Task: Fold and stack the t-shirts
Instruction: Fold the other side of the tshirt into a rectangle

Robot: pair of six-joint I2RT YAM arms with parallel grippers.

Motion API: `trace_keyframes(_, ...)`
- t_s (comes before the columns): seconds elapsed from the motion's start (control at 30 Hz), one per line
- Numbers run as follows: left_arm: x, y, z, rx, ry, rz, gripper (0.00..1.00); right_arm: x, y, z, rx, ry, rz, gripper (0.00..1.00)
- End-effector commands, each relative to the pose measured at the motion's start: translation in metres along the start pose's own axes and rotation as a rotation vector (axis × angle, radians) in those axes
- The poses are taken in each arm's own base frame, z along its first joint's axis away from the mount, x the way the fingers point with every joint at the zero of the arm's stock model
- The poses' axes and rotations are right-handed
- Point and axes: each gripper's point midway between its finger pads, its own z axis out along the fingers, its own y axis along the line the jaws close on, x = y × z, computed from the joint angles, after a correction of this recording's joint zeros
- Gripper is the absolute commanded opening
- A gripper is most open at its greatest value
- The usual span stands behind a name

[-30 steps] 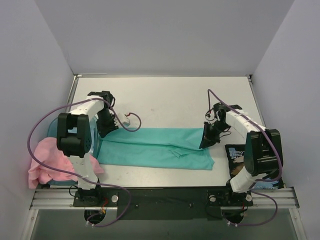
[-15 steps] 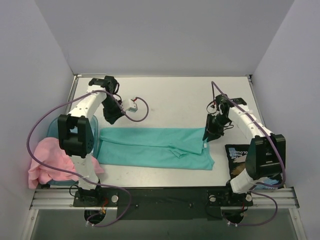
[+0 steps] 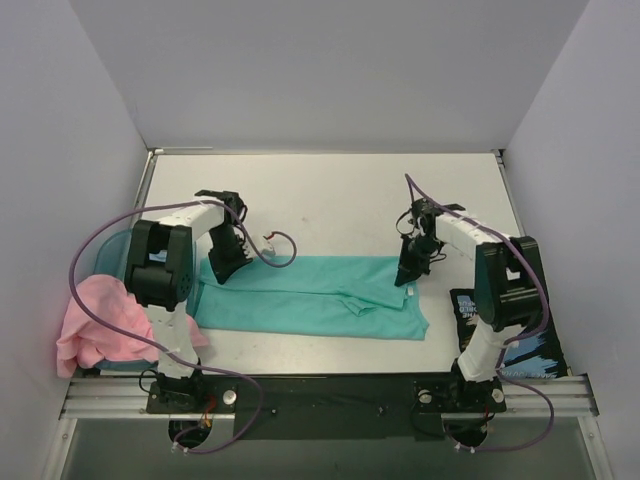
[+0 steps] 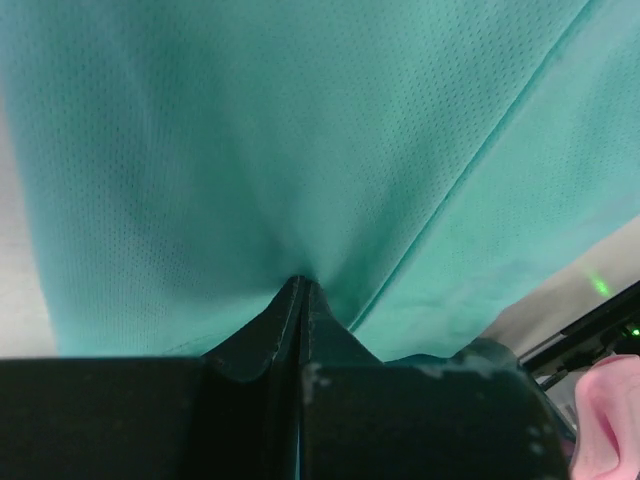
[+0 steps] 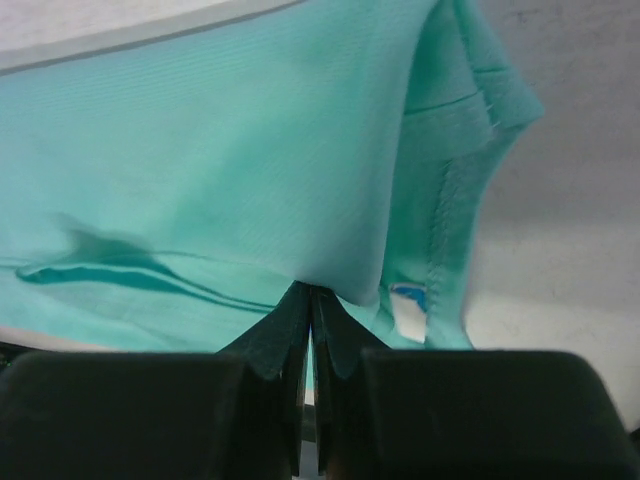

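Observation:
The teal-green t-shirt's band [image 3: 290, 300] lies crosswise before my arms, so my right gripper should take the tag end's near edge [image 3: 414, 330] and swing that end to the far side.
The teal-green t-shirt [image 3: 310, 295] lies on the table as a long band folded lengthwise. My left gripper [image 3: 218, 272] is at the middle of its left end, and in the left wrist view the gripper [image 4: 300, 284] is shut with the cloth [image 4: 300, 130] puckering into its tips. My right gripper [image 3: 404, 280] is near the middle of the right end; in the right wrist view the gripper [image 5: 310, 292] is shut on a fold of the shirt [image 5: 220, 160], next to the small white tag [image 5: 408, 320]. The pale pink t-shirt [image 3: 95, 322] lies bunched at the left.
A translucent blue tub [image 3: 112, 252] stands at the left edge under the pink t-shirt. A dark printed packet [image 3: 500, 322] lies at the near right beside the right arm's base. Grey walls close in the table on three sides.
Half a second ago both grippers were up off the teal shirt and open. They have come back down near its two ends and shut. The shirt has hardly shifted.

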Motion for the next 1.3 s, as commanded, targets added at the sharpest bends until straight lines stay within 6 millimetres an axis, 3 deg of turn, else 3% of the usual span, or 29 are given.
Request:
trace_keyframes(0.0,0.010,-0.010,-0.004,0.006,0.012,0.008,0.06,-0.003,-0.018,0.016,0.053,0.023,0.061,0.00)
trace_keyframes(0.17,0.020,-0.017,-0.006,-0.002,0.043,0.015,0.09,-0.023,-0.033,0.024,0.107,0.009,0.094,0.00)
trace_keyframes(0.3,0.023,-0.017,-0.009,-0.025,0.059,0.007,0.19,-0.037,-0.027,0.020,0.077,-0.011,0.064,0.00)
trace_keyframes(0.4,-0.003,-0.026,-0.034,0.021,-0.060,-0.015,0.33,-0.041,-0.018,0.005,0.037,-0.030,0.011,0.00)
trace_keyframes(0.43,-0.014,-0.031,-0.054,0.048,-0.108,-0.016,0.36,-0.043,-0.016,-0.004,0.032,-0.052,-0.002,0.00)
trace_keyframes(0.47,-0.025,-0.050,-0.065,0.137,-0.177,-0.029,0.39,-0.041,-0.017,-0.011,0.039,-0.056,-0.020,0.00)
trace_keyframes(0.5,-0.037,-0.046,-0.084,0.112,-0.239,-0.022,0.40,-0.041,-0.014,-0.024,0.033,-0.089,-0.033,0.00)
trace_keyframes(0.57,-0.050,-0.046,-0.103,0.097,-0.309,-0.030,0.41,-0.037,-0.019,-0.043,0.065,-0.125,-0.048,0.00)
trace_keyframes(0.63,-0.056,-0.041,-0.109,0.071,-0.338,-0.047,0.41,-0.026,-0.021,-0.057,0.074,-0.142,-0.047,0.04)
trace_keyframes(0.7,-0.057,-0.032,-0.106,0.024,-0.340,-0.075,0.42,-0.006,-0.025,-0.059,0.087,-0.111,-0.016,0.07)
trace_keyframes(0.8,-0.054,-0.009,-0.094,-0.078,-0.320,-0.159,0.41,0.030,-0.024,-0.043,0.073,-0.024,0.021,0.00)
trace_keyframes(0.87,-0.044,-0.015,-0.085,-0.037,-0.268,-0.173,0.39,0.043,-0.024,-0.029,0.067,0.010,0.042,0.00)
trace_keyframes(1.0,-0.005,-0.044,-0.080,0.051,-0.143,-0.136,0.34,0.046,-0.022,-0.013,0.050,0.027,0.076,0.00)
trace_keyframes(1.1,0.031,-0.042,-0.066,-0.008,-0.036,-0.114,0.34,0.043,-0.024,-0.007,0.061,0.039,0.066,0.00)
trace_keyframes(1.13,0.032,-0.029,-0.062,-0.071,-0.040,-0.115,0.35,0.043,-0.023,-0.005,0.056,0.043,0.063,0.00)
trace_keyframes(1.2,0.041,-0.026,-0.046,-0.088,0.007,-0.099,0.39,0.043,-0.022,0.001,0.046,0.061,0.060,0.00)
trace_keyframes(1.27,0.033,-0.038,-0.038,-0.013,-0.023,-0.064,0.49,0.041,-0.019,0.002,0.032,0.067,0.056,0.00)
